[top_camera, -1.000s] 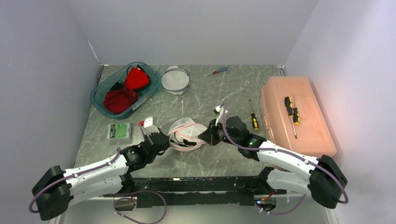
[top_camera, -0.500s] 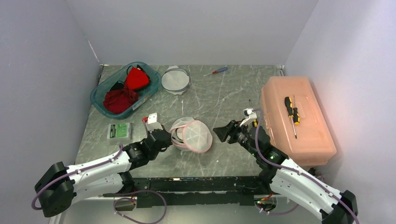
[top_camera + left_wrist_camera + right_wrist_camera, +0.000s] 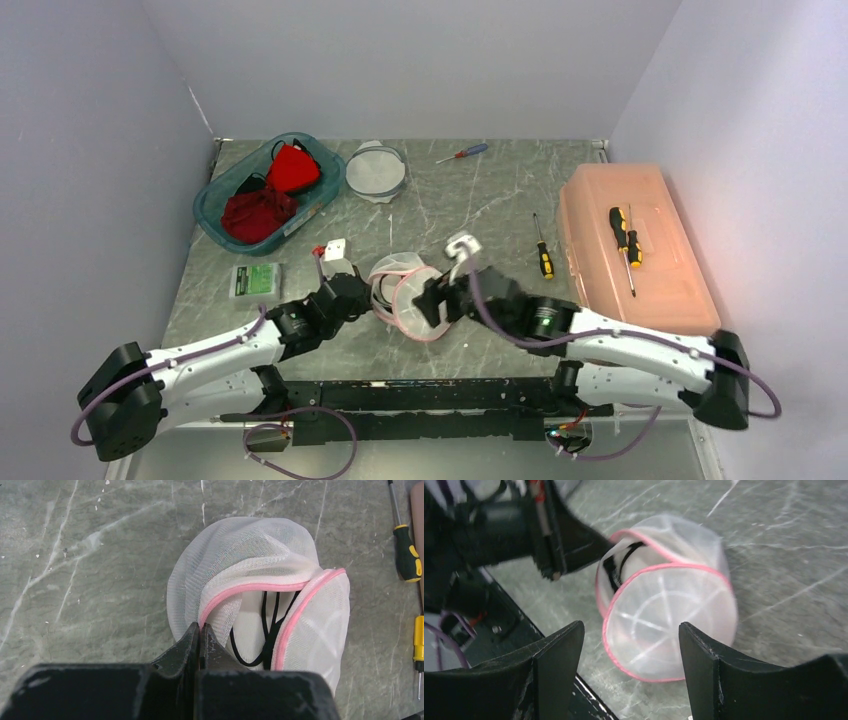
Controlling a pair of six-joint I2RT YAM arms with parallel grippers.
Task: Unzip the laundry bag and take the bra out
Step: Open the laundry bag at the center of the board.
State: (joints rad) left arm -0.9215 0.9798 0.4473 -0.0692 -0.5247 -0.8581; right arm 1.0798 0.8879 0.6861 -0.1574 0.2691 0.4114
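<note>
Next, I take the flap's pink edge [image 3: 424, 340] with my right gripper and pull it aside first, because the round flap [image 3: 410, 300] leans over the laundry bag's opening and the bra.
The laundry bag [image 3: 400, 290] is a white mesh pouch with a pink zipper rim, lying at the table's near middle with its round flap [image 3: 664, 625] standing open. Black bra straps [image 3: 265, 630] show inside the opening, also visible in the right wrist view as the bra [image 3: 616, 565]. My left gripper [image 3: 362, 303] is shut on the bag's pink rim [image 3: 240, 589] at its left side, seen up close as the left gripper [image 3: 200, 628]. My right gripper [image 3: 432, 300] hovers open just right of the flap, and in its own view the right gripper [image 3: 630, 630] holds nothing.
A teal bin [image 3: 216, 205] with red clothes sits back left, a round mesh bag [image 3: 377, 170] beside it. An orange toolbox [image 3: 630, 270] carrying a screwdriver [image 3: 622, 232] lies right. Another screwdriver [image 3: 541, 255], a blue-handled one [image 3: 462, 153] and a green packet [image 3: 256, 280] lie on the table.
My right gripper let go of the bag and opened, swung out to the right, then came back close to the flap. The bag's flap now stands open. The left gripper kept its hold.
</note>
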